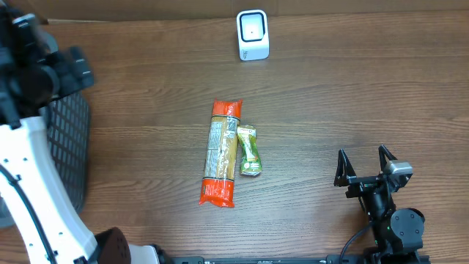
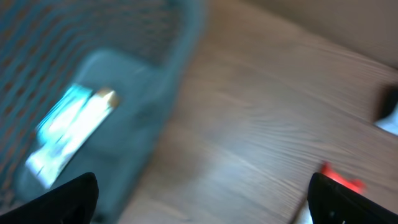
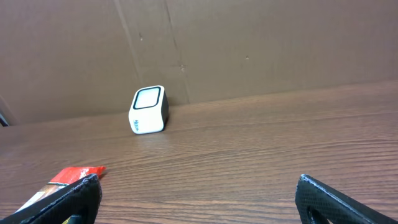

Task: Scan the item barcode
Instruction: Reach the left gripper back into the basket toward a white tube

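Note:
The white tube's gold cap (image 2: 110,97) pokes out beyond the blue-white packet, so the robot's left gripper goes on moving down into the basket until its fingers are on both sides of the white tube.
Two items lie mid-table: a long orange-ended package (image 1: 221,152) and, touching its right side, a small green packet (image 1: 250,150). The white barcode scanner (image 1: 253,34) stands at the table's far edge, and also shows in the right wrist view as the scanner (image 3: 148,110). My right gripper (image 1: 364,165) rests open near the front right, well apart from the items, with the orange package's end (image 3: 78,175) showing beyond its left finger in the right wrist view. My left gripper (image 2: 202,205) hangs open and empty over the basket's edge at the far left; its view is blurred.
A dark mesh basket (image 1: 69,147) stands at the left edge, and inside the basket (image 2: 124,81) lies a pale blue-white packet (image 2: 71,134). A cardboard wall (image 3: 249,43) rises behind the scanner. The wooden table (image 1: 352,88) spreads between the items and my right arm.

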`<state>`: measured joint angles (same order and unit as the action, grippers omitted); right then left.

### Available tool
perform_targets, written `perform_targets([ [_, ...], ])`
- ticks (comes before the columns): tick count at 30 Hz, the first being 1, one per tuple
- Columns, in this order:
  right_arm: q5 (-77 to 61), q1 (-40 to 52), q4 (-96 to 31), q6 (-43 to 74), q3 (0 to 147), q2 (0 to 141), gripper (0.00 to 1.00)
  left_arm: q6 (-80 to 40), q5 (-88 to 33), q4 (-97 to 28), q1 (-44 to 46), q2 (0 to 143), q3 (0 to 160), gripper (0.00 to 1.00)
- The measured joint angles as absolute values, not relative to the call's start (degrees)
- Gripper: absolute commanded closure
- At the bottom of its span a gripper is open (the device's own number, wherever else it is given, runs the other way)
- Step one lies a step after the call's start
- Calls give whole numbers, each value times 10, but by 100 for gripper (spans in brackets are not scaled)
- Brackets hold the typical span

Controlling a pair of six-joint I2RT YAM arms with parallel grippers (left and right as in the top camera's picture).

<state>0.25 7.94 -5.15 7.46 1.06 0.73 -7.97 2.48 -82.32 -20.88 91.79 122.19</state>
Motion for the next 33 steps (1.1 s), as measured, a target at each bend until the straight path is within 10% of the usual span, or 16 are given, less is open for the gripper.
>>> perform_targets([
  [33,3,79,-52,75,11,7,0,-123,70,-610,-403,950,1055,3],
])
